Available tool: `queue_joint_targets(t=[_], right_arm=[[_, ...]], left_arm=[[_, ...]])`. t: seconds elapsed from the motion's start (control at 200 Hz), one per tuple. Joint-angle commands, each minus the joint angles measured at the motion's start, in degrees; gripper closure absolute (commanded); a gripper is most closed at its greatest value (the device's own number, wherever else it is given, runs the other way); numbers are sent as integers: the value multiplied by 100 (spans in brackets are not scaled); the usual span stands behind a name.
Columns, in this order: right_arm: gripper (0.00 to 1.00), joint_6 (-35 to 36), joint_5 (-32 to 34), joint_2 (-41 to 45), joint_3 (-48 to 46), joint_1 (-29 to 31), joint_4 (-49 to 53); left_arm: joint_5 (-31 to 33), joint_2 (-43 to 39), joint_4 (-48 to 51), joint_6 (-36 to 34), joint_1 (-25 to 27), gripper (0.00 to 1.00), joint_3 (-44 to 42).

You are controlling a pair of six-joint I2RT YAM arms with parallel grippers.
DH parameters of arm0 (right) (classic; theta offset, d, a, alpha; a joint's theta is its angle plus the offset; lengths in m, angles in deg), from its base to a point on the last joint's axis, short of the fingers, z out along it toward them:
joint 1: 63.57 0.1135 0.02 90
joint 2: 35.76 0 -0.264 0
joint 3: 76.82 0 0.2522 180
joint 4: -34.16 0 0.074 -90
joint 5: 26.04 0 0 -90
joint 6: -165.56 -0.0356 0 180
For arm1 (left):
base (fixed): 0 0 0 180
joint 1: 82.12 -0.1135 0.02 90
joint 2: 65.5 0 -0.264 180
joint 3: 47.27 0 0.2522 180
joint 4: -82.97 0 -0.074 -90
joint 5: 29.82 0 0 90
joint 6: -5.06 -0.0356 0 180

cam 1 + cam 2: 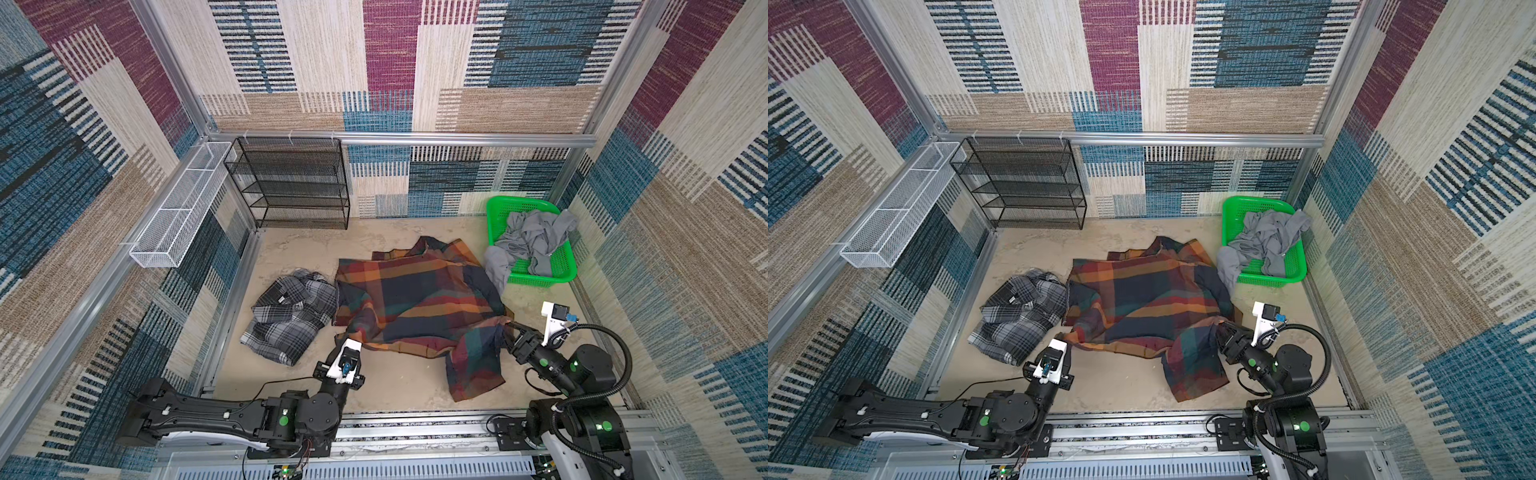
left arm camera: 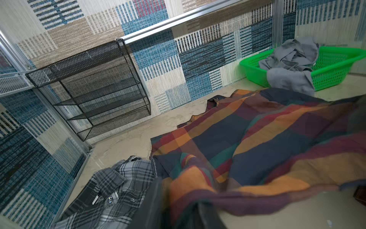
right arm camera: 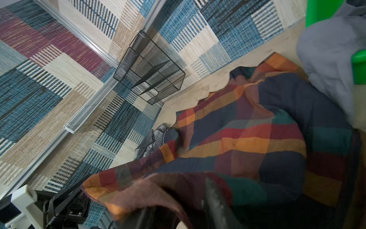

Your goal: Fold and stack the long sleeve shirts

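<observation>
My left gripper needs to move the plaid shirt clear [image 1: 293, 310] before I spread and fold the large shirt, as the plaid one lies rumpled against the large shirt's edge [image 1: 336, 299].
The large long sleeve shirt [image 1: 419, 303] [image 1: 1150, 299], in navy, orange, red and green checks, lies spread in the middle of the floor. One sleeve trails toward the front. The smaller grey-black-white plaid shirt [image 1: 286, 318] [image 1: 1017, 320] lies crumpled to its left, touching it. My left gripper [image 1: 344, 337] [image 2: 180, 210] is at the big shirt's near left hem. Its fingers hold the blurred cloth between them. My right gripper [image 1: 509, 328] [image 3: 176, 210] is at the near right hem. It is holding the cloth too, with fabric draped over its fingers [image 3: 215, 200].
A green basket [image 1: 498, 208] at the back right holds a grey garment [image 1: 532, 237] that spills over its rim onto the floor. A black mesh rack [image 1: 291, 183] stands against the back wall. A white wire basket [image 1: 178, 208] hangs on the left wall.
</observation>
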Motion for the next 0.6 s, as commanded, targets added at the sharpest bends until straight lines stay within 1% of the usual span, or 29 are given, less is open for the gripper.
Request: queue_joint_targets(t=[0.0, 0.05, 0.1, 0.125, 0.14, 0.17, 0.2, 0.245, 0.321, 0.341, 0.371, 0.421, 0.476, 0.561, 0.596], right_arm=[[44, 225, 385, -167, 423, -4, 940], [40, 434, 598, -317, 668, -1, 1128], [36, 532, 829, -391, 842, -4, 1226], [35, 563, 848, -394, 907, -4, 1207], [35, 565, 835, -389, 920, -4, 1177], [35, 544, 825, -388, 973, -2, 1127], [35, 522, 719, -358, 974, -4, 1010], [35, 540, 456, -253, 905, -4, 733], [36, 510, 125, -146, 805, -4, 475], [36, 492, 2, -129, 778, -6, 405], [36, 478, -96, -131, 770, -2, 386], [36, 485, -172, -134, 796, 5, 365], [35, 529, -197, -176, 895, -1, 381], [32, 650, -149, -368, 1234, -4, 615], [27, 670, -97, -479, 1413, -4, 748]], left_arm=[[325, -336, 2225, 1478, 0, 1, 460], [326, -555, 2863, 1739, -136, 1, 661], [186, -840, 3427, 1944, -360, 1, 837], [-12, -996, 3640, 2196, -516, 1, 897], [-198, -1108, 3725, 2214, -616, 1, 935], [-500, -1347, 3508, 1893, -789, 1, 941], [-708, -1525, 2935, 1140, -902, 1, 851], [-815, -1762, 2344, 438, -984, 1, 737], [-813, -1973, 1848, -185, -1047, 1, 740], [-867, -1994, 1722, -405, -1059, 1, 764], [-1031, -2004, 1636, -537, -1070, 1, 794], [-1478, -1958, 1925, -435, -1070, 1, 940], [-1701, -1736, 2406, -145, -1070, 1, 1254], [-1526, -1182, 3331, 527, -1070, 1, 1966], [-1509, -994, 3364, 440, -1070, 1, 2164]])
